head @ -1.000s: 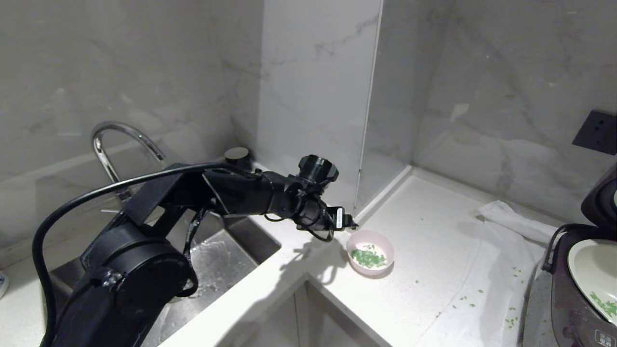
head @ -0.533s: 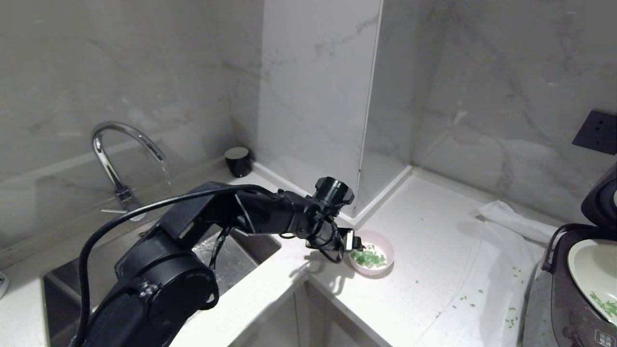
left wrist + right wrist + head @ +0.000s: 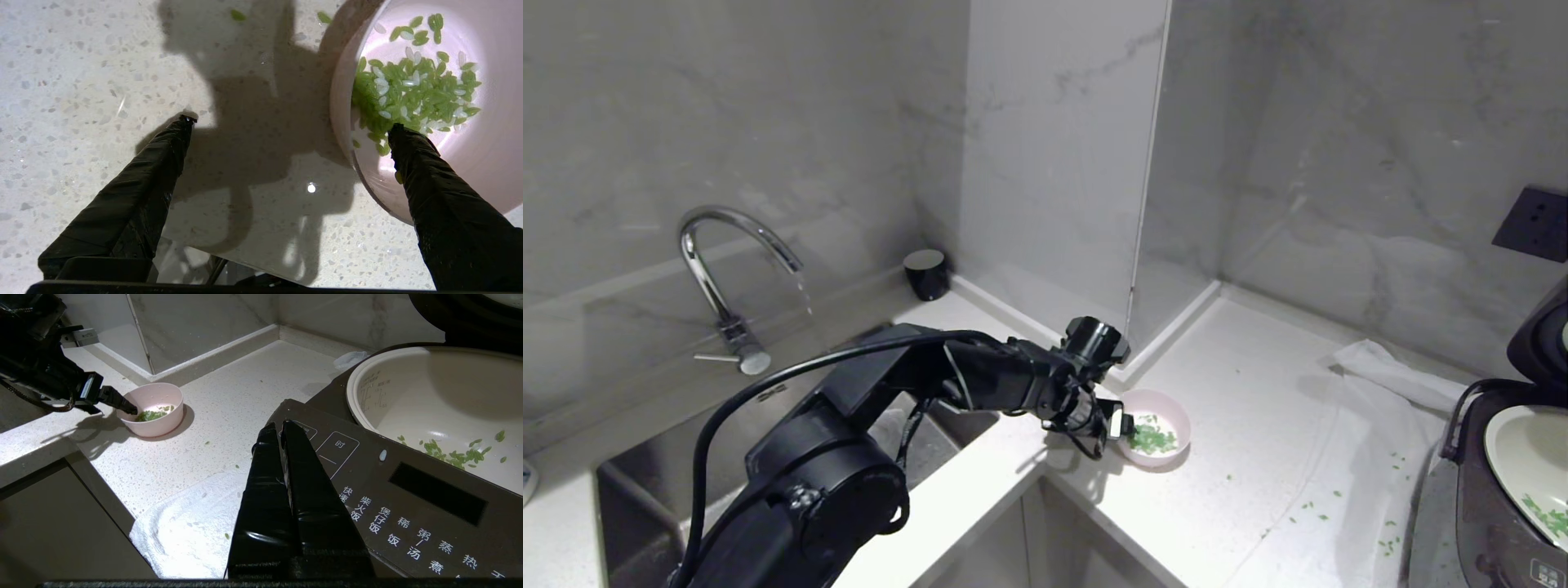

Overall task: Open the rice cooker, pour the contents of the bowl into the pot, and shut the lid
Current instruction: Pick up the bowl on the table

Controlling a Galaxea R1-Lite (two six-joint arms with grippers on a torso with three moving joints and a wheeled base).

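My gripper will carry the pink bowl under the faucet [image 3: 804, 288]. Water is running from the faucet, so the green contents [image 3: 1152, 437] will then swirl and spread loose in the bowl.
The small pink bowl [image 3: 1174, 411] stands on the white counter, holding the green contents [image 3: 1150, 441]. My left gripper [image 3: 1123, 425] is open and low over the bowl's rim on the sink side. In the left wrist view [image 3: 292, 124] one of its fingers [image 3: 412, 159] is inside the bowl [image 3: 490, 163] among the contents [image 3: 416, 94], the other over bare counter. The rice cooker [image 3: 1474, 506] stands at the far right with its lid [image 3: 1539, 335] raised and the white pot [image 3: 429, 396] exposed, a few green bits inside. My right gripper [image 3: 276, 426] is shut, hovering over the cooker's front panel [image 3: 408, 506].
A steel sink [image 3: 645, 482] with a curved faucet [image 3: 715, 245] lies left of the bowl. A black cup [image 3: 925, 273] stands by the wall corner. A white cloth [image 3: 1380, 392] lies beside the cooker, with green bits scattered around it. The counter's front edge runs just below the bowl.
My left arm has reached forward and sunk, bringing the open gripper from above the bowl's rim down onto it. The bowl has not moved. The right arm is still.
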